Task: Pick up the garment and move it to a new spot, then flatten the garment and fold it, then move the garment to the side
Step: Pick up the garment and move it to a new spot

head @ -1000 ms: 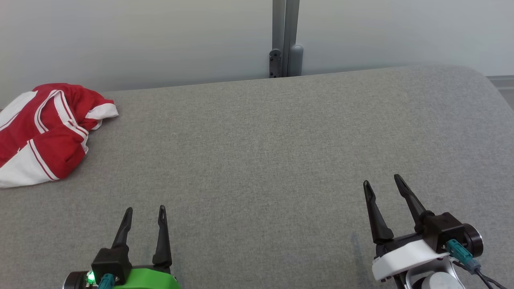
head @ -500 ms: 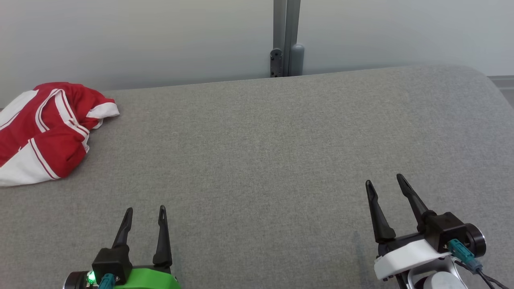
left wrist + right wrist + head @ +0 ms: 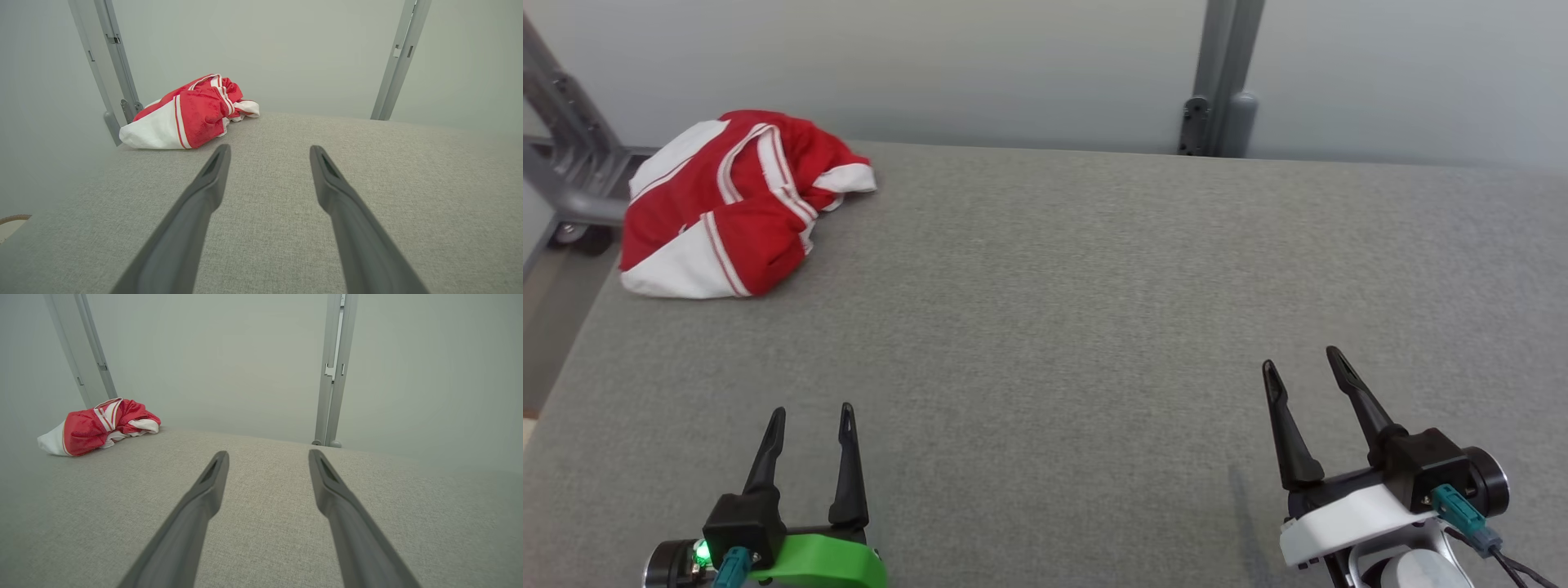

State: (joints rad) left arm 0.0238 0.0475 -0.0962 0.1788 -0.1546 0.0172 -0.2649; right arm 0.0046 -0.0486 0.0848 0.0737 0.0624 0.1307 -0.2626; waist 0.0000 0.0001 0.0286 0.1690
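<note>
A white cuff sticks out past the striped garment, so I should expect another red garment hidden underneath that stays behind when I lift.
The garment is a crumpled red piece with white panels and stripes, lying in a heap at the far left corner of the grey fabric surface. It also appears in the left wrist view as the garment and far off in the right wrist view as the garment. My left gripper hovers open near the front left, well short of the garment, nothing between its fingers. My right gripper stands open at the front right, empty, far from the garment.
A grey metal post rises behind the surface's far edge. Another metal frame with a wheel stands at the far left, just beyond the garment. The surface's left edge drops to the floor. A pale wall runs behind.
The head camera has swung left, so the garment and post sit further right in the picture. Both grippers stay open and hold roughly the same places.
</note>
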